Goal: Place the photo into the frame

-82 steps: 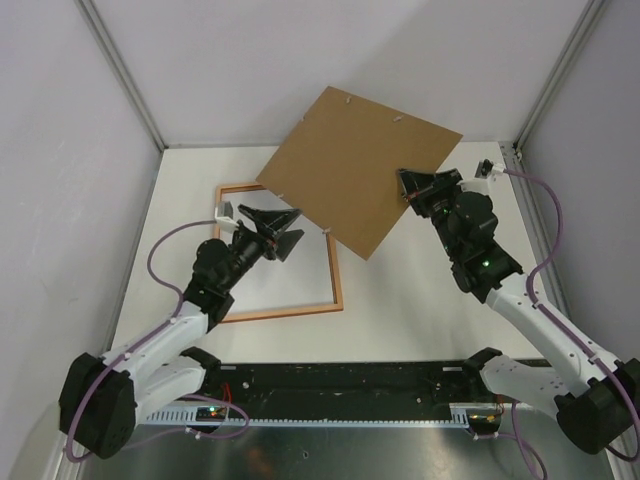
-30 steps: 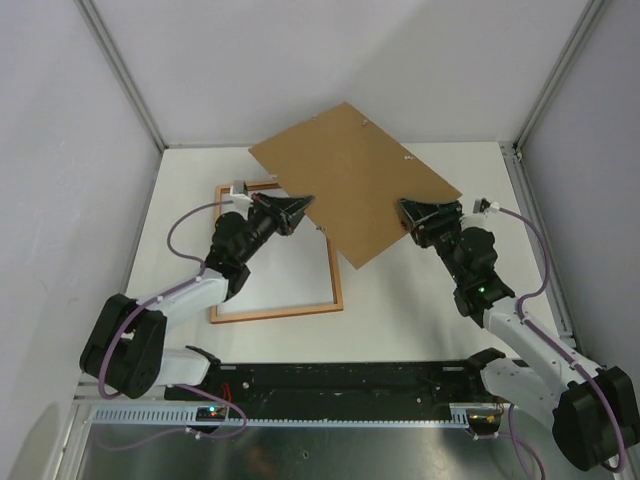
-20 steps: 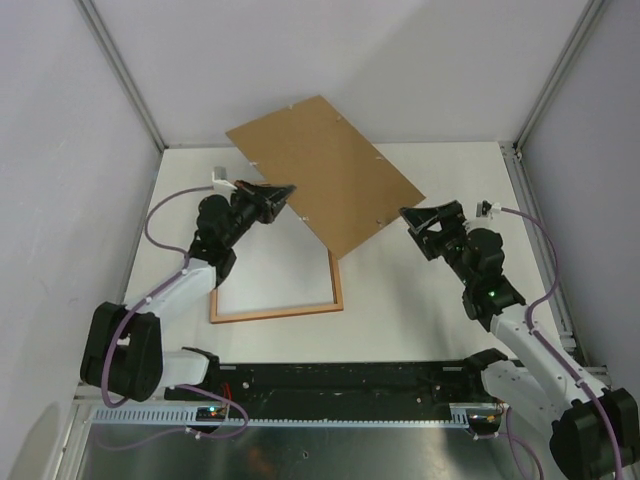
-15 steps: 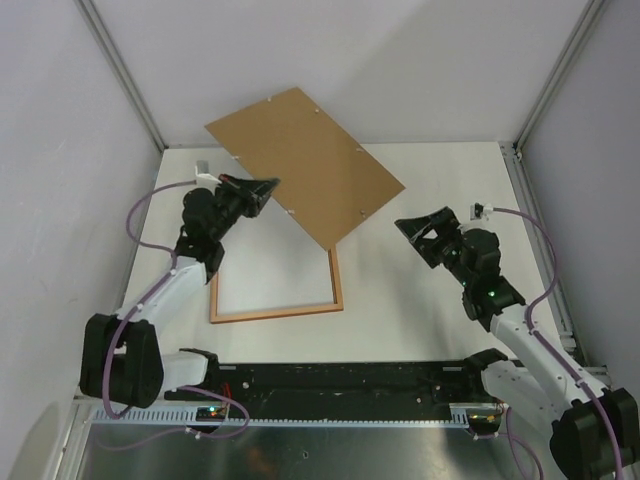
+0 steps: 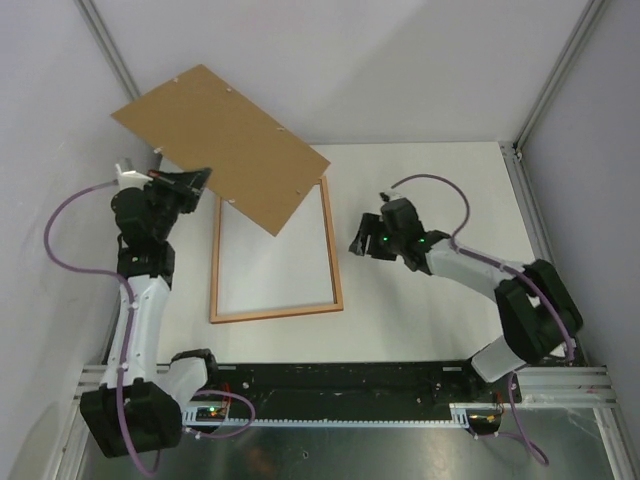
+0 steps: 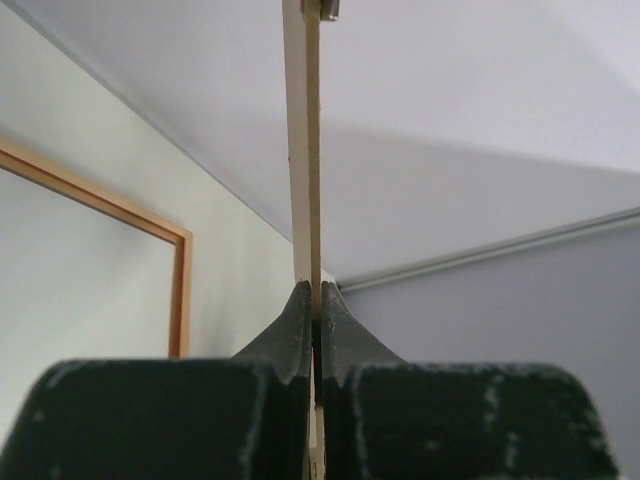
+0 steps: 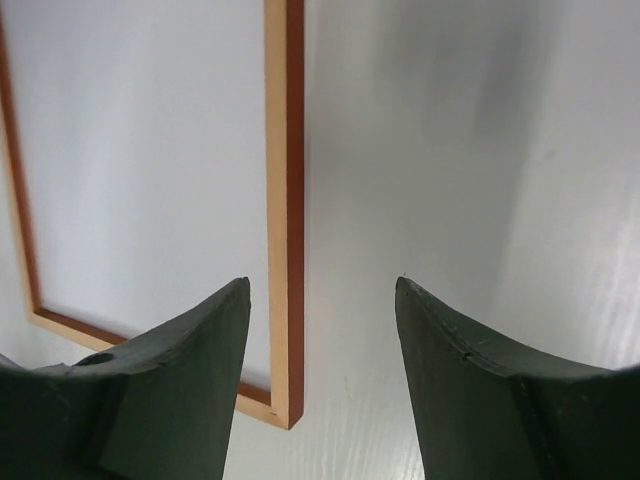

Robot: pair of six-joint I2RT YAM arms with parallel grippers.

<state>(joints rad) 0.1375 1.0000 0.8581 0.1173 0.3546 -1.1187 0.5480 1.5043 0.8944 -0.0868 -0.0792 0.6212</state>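
Observation:
The backing board hangs crooked [image 5: 228, 145] past the frame's top, so next my left gripper swings the board back, squares it with the frame [image 5: 274, 268] and lowers it inside.
The frame [image 5: 272, 313] lies flat on the white table, pale wood rails up, its inside pale and blank. The photo does not show in any view. A plain brown backing board [image 5: 220, 130] hangs tilted in the air at the upper left, its lower corner over the frame's top. My left gripper [image 5: 197, 181] is shut on the board's near edge, seen edge-on as the thin board [image 6: 302, 150] pinched by the left gripper [image 6: 313, 292]. My right gripper [image 5: 358, 243] is open and empty, low beside the frame's right rail. In its wrist view the right gripper [image 7: 322, 285] straddles that frame rail [image 7: 285, 150] and bare table.
White walls close the back and both sides, with metal posts [image 5: 135, 85] in the corners. A black rail [image 5: 340, 380] runs along the near edge between the arm bases. The right arm's purple cable [image 5: 430, 180] loops above the table.
The left arm has swung the board up and to the left, off the frame. The right gripper let go of the board and dropped beside the frame's right rail.

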